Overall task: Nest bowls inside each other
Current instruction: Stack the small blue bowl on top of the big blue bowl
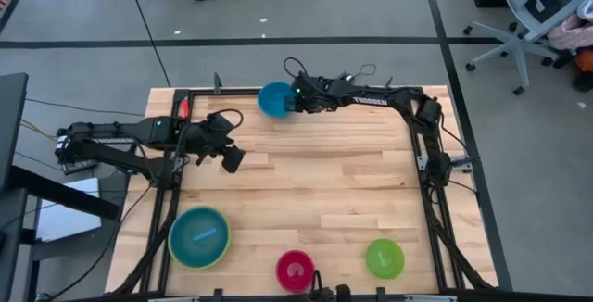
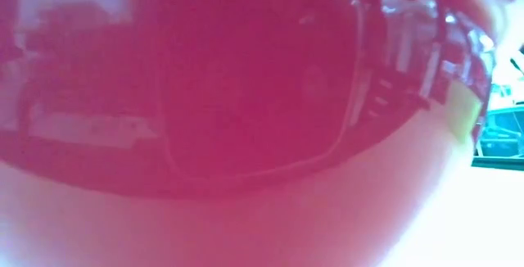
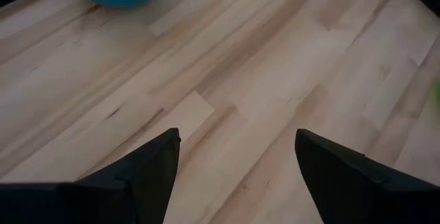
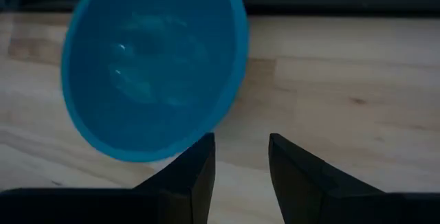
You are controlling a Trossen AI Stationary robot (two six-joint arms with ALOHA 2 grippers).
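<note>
The blue bowl's rim is outside my right gripper's fingers. Next, I open those fingers wider around that rim before I bring the bowl to my left gripper.
A medium blue bowl sits at the table's far edge, tilted, its far side over the black frame rail. My right gripper is open just right of it, one fingertip by its rim. My left gripper hangs open over bare wood at the left, holding nothing. Near the front edge stands a large teal bowl. A magenta bowl and a small green bowl stand there too. My right gripper has one fingertip right at the blue bowl's right rim, coming slanting down from the table's right. Bare wood shows between the two fingers, so the rim is not pinched. I cannot tell whether that fingertip touches the rim.
The magenta bowl stands right against the low camera and fills its picture. A black frame rail runs along the table's far edge and sides. Bare wood lies across the middle of the table.
</note>
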